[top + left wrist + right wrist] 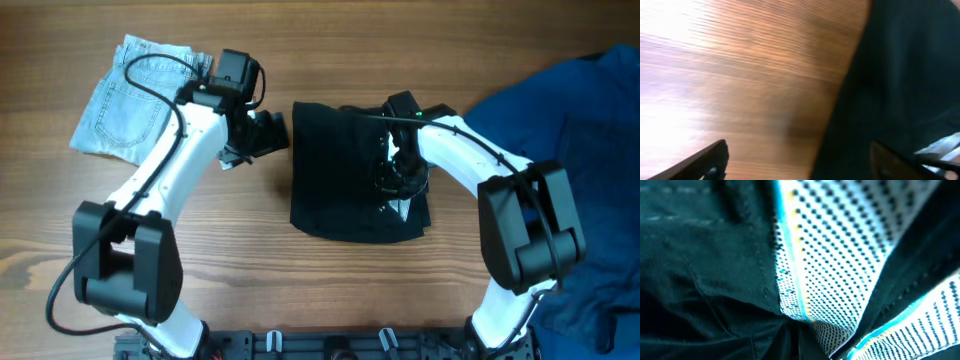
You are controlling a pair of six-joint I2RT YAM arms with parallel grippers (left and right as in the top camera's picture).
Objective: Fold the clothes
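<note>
The denim shorts (135, 102) are a long way from the robot's right gripper, so the left gripper should grab the black garment (298, 160) by its edge and put it down on the shorts.
The large black garment (340, 175) lies folded in a rough rectangle at the table's middle. My right gripper (397, 172) is down on its right part and shut on a bunch of it. In the right wrist view the black cloth (705, 265) and its pale dotted lining (835, 245) gather into the jaws (800, 342). My left gripper (264, 135) is open beside the garment's upper left edge. In the left wrist view its fingers (800, 167) straddle the edge of the black cloth (905, 75). The denim shorts (130, 98) lie at the far left. The royal-blue garment (585, 140) lies at the right.
The table is bare wood (240, 270) in front of and around the black garment. The blue garment spreads over the right edge, close behind my right arm. The arm bases stand at the front edge (330, 345).
</note>
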